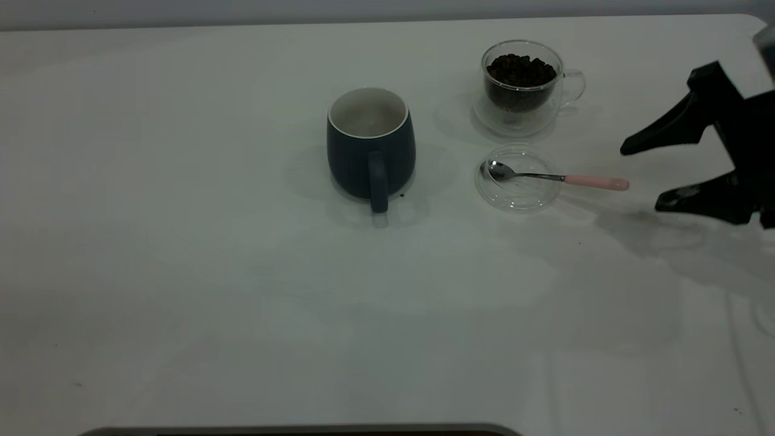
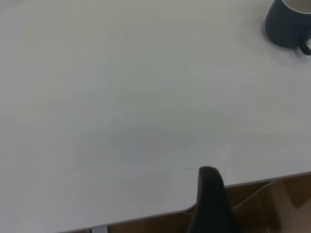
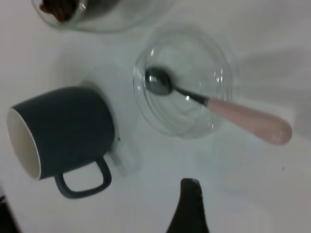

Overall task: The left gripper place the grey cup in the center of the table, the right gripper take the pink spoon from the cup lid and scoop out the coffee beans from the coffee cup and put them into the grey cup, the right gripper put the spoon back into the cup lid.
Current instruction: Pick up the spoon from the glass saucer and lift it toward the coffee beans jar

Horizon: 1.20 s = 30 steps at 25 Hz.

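Observation:
The pink spoon's bowl [image 1: 499, 171] is small next to the filled coffee cup, so it will bring up only a small heap of coffee beans [image 1: 521, 71] when I scoop.
The grey cup [image 1: 370, 148] stands upright near the middle of the table [image 1: 242, 290], handle toward the camera; it looks empty. Right of it, the clear cup lid [image 1: 521, 195] holds the pink spoon [image 1: 596, 181], bowl in the lid and handle pointing right. Behind the lid stands the glass coffee cup [image 1: 522, 91], filled with coffee beans [image 1: 521, 69]. My right gripper [image 1: 640, 178] is open and empty, just right of the spoon's handle tip. Its wrist view shows the spoon [image 3: 248, 120], lid [image 3: 194, 53] and grey cup [image 3: 63, 128]. One left fingertip [image 2: 209, 177] shows over the table's edge, far from the grey cup [image 2: 286, 24].
A dark rounded edge [image 1: 303, 431] runs along the bottom of the exterior view. The left wrist view shows the table's edge [image 2: 252, 180] with brown floor beyond. A few tiny dark specks lie on the white top.

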### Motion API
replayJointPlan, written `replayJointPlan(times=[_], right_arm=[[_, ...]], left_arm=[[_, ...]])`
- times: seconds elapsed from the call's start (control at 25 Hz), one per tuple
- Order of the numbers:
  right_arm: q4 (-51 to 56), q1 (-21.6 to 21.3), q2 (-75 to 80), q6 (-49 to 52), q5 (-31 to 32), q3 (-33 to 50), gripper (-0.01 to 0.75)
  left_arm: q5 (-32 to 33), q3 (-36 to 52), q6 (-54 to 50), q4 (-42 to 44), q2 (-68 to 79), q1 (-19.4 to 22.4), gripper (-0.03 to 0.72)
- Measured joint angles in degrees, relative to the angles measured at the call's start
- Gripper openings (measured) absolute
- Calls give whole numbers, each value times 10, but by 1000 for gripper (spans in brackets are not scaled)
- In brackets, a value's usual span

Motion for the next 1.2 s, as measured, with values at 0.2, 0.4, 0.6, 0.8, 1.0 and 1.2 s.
replayJointPlan(times=[0.2, 0.4, 0.6, 0.8, 1.0, 1.2], right_arm=[[1, 0, 47, -11, 41, -22, 693], [2, 0, 85, -18, 66, -54, 691], [2, 1, 114, -30, 79, -83, 684], [2, 7, 147, -41, 103, -114, 665], [2, 10, 157, -46, 110, -130, 622], [2, 10, 158, -47, 116, -140, 547]], left_arm=[[0, 0, 0, 0, 0, 0, 565], [0, 0, 0, 0, 0, 0, 565], [0, 0, 0, 0, 0, 0, 565], [0, 0, 0, 0, 0, 0, 565], [0, 0, 0, 0, 0, 0, 565], [0, 0, 0, 0, 0, 0, 565]])
